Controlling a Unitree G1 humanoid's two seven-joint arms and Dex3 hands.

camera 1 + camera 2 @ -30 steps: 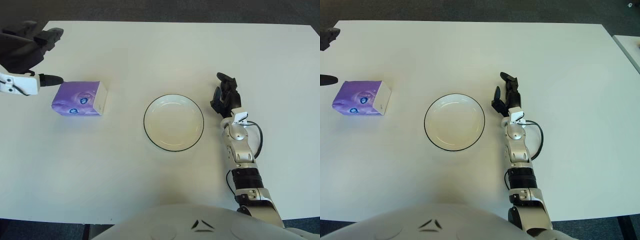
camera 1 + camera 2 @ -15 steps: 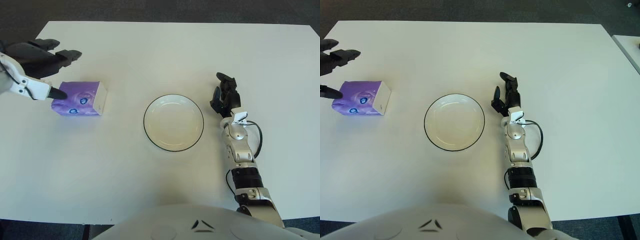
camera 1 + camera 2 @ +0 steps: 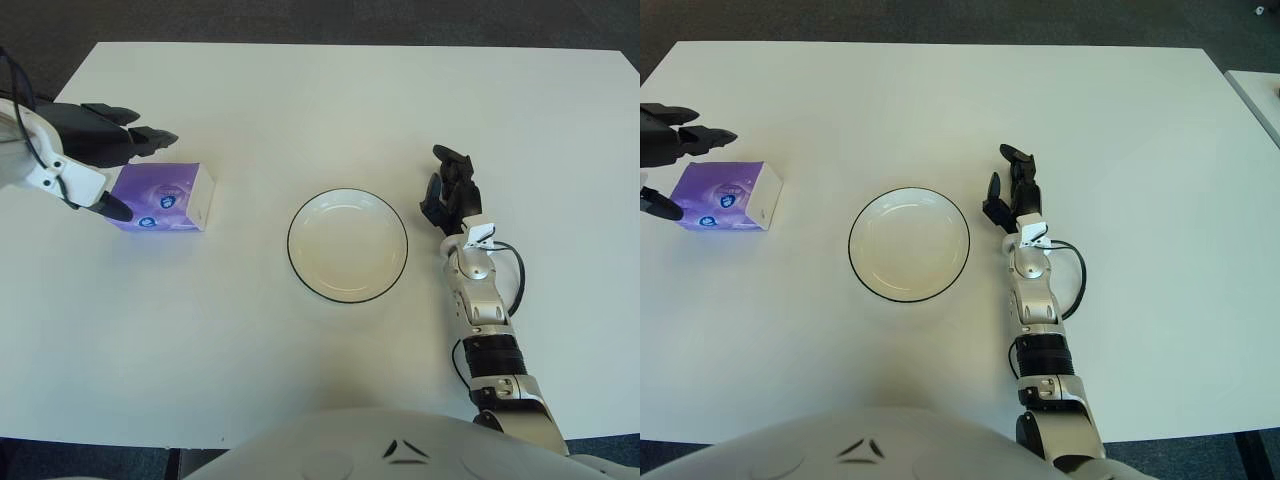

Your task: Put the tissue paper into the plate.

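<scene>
I am seeing an uneven pale sheen [image 3: 176, 190] like thin film on the purple wrapper, so the tissue pack [image 3: 163, 198] will get squashed and crumpled when I grip and carry it.
A purple and white tissue pack [image 3: 162, 197] lies on the white table, left of a white plate [image 3: 347, 244] with a dark rim. My left hand [image 3: 125, 165] is at the pack's left end, fingers spread open, two reaching over its far edge and the thumb at its near left corner. It straddles the pack without closing on it. My right hand [image 3: 448, 192] shows just right of the plate, fingers loosely curled and holding nothing.
The white table [image 3: 330, 110] stretches wide around the plate, with its far edge at the top and dark floor beyond. My own torso shows at the bottom edge.
My left hand has come down and to the right from the far left corner, ending around the left end of the tissue pack. The pack, plate and right hand have not moved.
</scene>
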